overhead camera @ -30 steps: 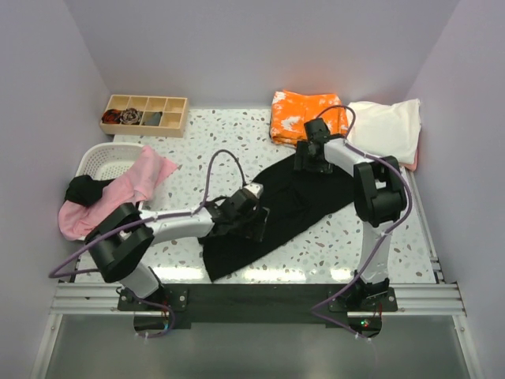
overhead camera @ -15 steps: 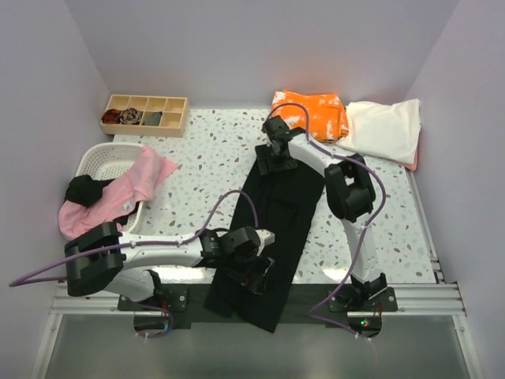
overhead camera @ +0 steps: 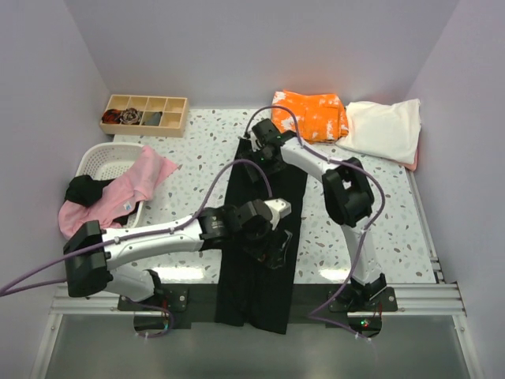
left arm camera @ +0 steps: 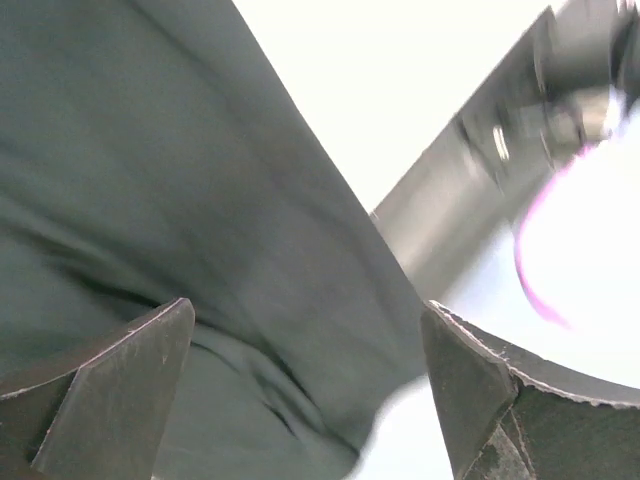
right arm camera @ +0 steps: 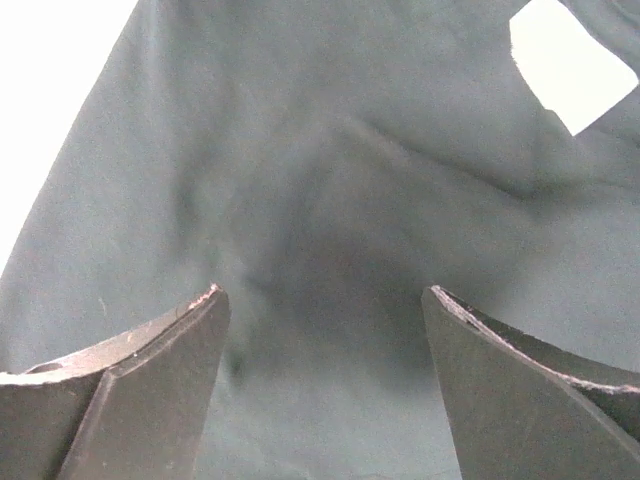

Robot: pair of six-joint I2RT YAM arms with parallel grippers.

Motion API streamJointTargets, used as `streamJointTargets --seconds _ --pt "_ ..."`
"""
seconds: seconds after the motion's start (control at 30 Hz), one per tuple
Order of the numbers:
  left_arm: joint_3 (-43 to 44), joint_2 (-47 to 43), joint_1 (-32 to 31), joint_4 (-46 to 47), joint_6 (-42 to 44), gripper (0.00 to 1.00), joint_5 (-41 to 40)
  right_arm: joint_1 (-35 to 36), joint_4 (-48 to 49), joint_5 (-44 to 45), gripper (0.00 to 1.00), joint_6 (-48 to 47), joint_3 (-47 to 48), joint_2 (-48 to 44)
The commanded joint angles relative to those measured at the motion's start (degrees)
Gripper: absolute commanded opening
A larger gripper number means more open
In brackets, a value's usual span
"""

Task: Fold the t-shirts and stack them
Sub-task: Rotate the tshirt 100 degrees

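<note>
The black t-shirt's near end [overhead camera: 252,311] is hanging over the table's front edge, so my right gripper should move away while my left gripper pulls the t-shirt's far end [overhead camera: 245,148] outward.
The large black t-shirt [overhead camera: 260,197] lies as a long strip down the middle of the table, its near end hanging over the front edge. My left gripper [overhead camera: 272,249] is over its near half, jaws open, with the black cloth [left arm camera: 200,200] well below the fingers [left arm camera: 120,370]. My right gripper [overhead camera: 254,162] is over its far end, jaws open above the cloth [right arm camera: 330,180]. The orange white-blotched shirt [overhead camera: 309,114] and the cream shirt [overhead camera: 385,128] lie folded at the back right. The pink shirt [overhead camera: 126,189] hangs over the basket.
The white slotted basket [overhead camera: 99,158] stands at the left edge with a dark garment [overhead camera: 83,189] in it. The wooden compartment tray [overhead camera: 146,114] is at the back left. Walls close in the table on three sides.
The black shirt has swung from a diagonal to a straight strip running front to back. My left gripper has moved right and slightly to the front, my right gripper has moved left along the far end.
</note>
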Motion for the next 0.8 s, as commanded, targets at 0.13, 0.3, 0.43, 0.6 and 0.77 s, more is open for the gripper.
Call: streamJointTargets --seconds 0.13,0.3,0.43,0.6,0.77 --pt "7.8 -2.08 16.8 2.09 10.0 1.0 -20.59 -7.82 3.33 24.85 0.86 6.28 -10.3 -24.2" --pt "7.19 4.68 22.69 17.04 15.55 1.0 -16.56 -14.68 4.37 25.22 0.86 8.85 -18.21 -28.24" --pt "10.68 16.69 25.86 29.71 16.53 1.0 -7.95 -14.86 5.16 25.93 0.86 9.64 -22.34 -29.48" --pt "17.81 27.44 27.09 34.56 17.84 1.0 0.32 -14.95 6.75 24.43 0.86 11.04 -26.57 -28.87" --pt "20.72 34.57 29.46 37.89 17.85 1.0 0.07 -15.04 7.53 21.1 0.86 12.1 -28.67 -27.11"
